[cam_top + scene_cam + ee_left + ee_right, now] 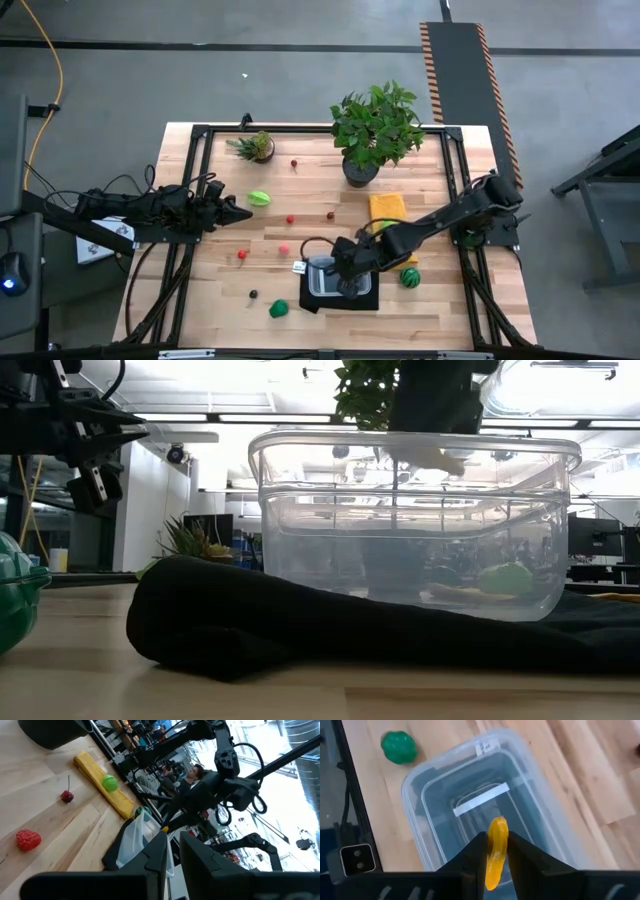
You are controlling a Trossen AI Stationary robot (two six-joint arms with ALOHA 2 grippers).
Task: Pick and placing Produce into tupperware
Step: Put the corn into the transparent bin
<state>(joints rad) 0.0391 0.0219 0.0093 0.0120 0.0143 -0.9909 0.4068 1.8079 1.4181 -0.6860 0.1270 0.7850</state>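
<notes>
The yellow piece (pixel 440 460) hangs inside the tupperware's open rim. My right gripper should keep lowering it toward the tupperware's bottom (pixel 405 594) until it is well inside, then let go.
The clear tupperware (pixel 325 281) (pixel 470 785) (pixel 415 520) stands on a black mat (pixel 300 625). My right gripper (pixel 347 283) (pixel 496 840) hangs over it, shut on a small yellow banana-shaped produce piece (pixel 496 855). My left gripper (pixel 243 213) (pixel 173 862) waits slightly open above the table's left half, beside a green-yellow piece (pixel 259 198). Loose on the wood lie red pieces (pixel 242 255) (pixel 28 840), a cherry (pixel 67 796), a pink piece (pixel 284 249), a dark one (pixel 253 294), a green one (pixel 279 309) (pixel 399 747) and a striped green one (pixel 410 277). My right gripper pinches the yellow piece between its two fingers (pixel 475 852), which point down from above. They grip across its upper part (pixel 497 827). The piece is lifted clear and hangs over the tupperware's open inside.
A yellow cloth (pixel 386 207) (pixel 102 782) with a green ball (pixel 110 783) on it lies right of centre. A big potted plant (pixel 372 130) and a small one (pixel 256 147) stand along the far edge. A black frame (pixel 200 135) borders the table.
</notes>
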